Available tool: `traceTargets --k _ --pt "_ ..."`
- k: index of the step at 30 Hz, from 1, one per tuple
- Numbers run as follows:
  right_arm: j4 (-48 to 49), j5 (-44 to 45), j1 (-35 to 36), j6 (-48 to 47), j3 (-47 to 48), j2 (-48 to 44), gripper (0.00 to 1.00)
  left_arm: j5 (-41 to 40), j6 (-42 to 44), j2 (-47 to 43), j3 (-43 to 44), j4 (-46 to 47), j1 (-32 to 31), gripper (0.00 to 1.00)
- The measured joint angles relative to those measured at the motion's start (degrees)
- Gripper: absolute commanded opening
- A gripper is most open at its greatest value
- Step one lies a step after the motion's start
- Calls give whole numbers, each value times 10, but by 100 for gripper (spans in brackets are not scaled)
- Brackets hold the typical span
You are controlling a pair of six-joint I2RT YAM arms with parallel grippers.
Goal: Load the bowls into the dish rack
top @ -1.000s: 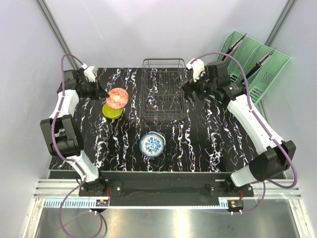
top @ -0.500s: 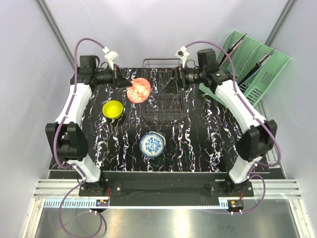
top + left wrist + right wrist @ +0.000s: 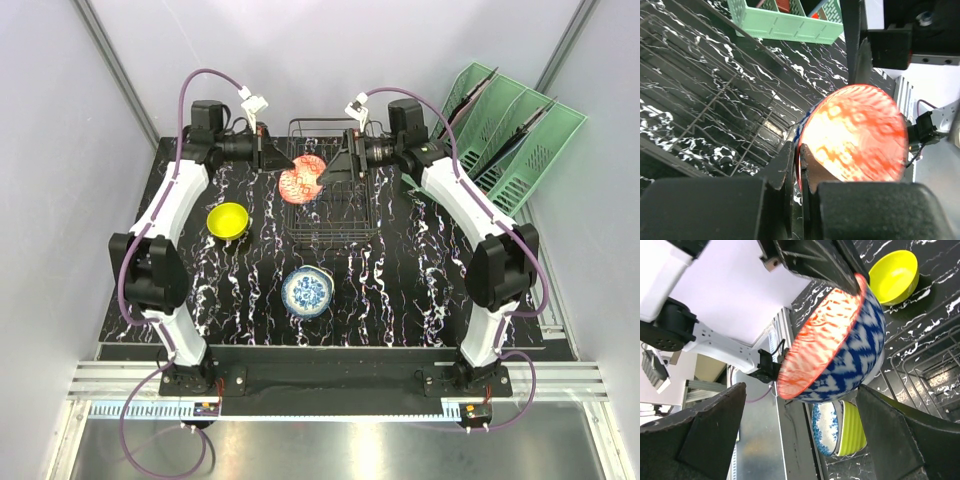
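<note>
My right gripper is pointing at the bowl's orange-red inside (image 3: 821, 335) at a slant. It should turn around to the bowl's blue-and-white (image 3: 854, 352) outside so that its fingers straddle the bowl's rim and foot.
A bowl (image 3: 300, 180), orange-red inside and blue-and-white outside, hangs tilted on its side over the left part of the wire dish rack (image 3: 330, 215). My left gripper (image 3: 283, 162) is shut on its rim. In the left wrist view the fingers (image 3: 785, 165) pinch the rim of that bowl (image 3: 855, 135), with the rack (image 3: 715, 100) below. My right gripper (image 3: 337, 170) faces the bowl from the right, open. In the right wrist view the bowl (image 3: 840, 345) sits just ahead of that gripper (image 3: 801, 390). A yellow bowl (image 3: 228, 219) stands on the table.
A blue floral bowl (image 3: 306, 291) rests near the table's middle, nested in a lime-green ribbed bowl (image 3: 855, 427). The mint-green slotted organizer (image 3: 510, 130) stands at the back right, beside the right arm. The black marbled table (image 3: 400, 290) ends at a metal rail in front.
My left arm has carried the orange-red bowl right, from above the yellow bowl to over the rack. My right arm has swung left, open, to face it.
</note>
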Motion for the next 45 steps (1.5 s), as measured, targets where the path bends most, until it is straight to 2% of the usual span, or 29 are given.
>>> traceTargets --k 11,21,29,34,41,45 --pt "75 -30 -27 63 -1 6 100 1 -9 5 0 16 -7 0" --pt "96 -44 -35 97 -1 63 100 -1 -28 5 -1 44 -9 0" --pt "135 -64 -35 133 -2 66 100 -4 -40 5 -1 71 -9 0" --pt "218 -87 -36 199 -25 67 100 -5 -45 5 -9 89 -9 0" --pt "395 -115 -37 339 -62 93 100 -12 -58 4 -32 112 -9 0" --pt "445 -119 -37 381 -73 101 100 -18 -61 4 -39 122 -9 0"
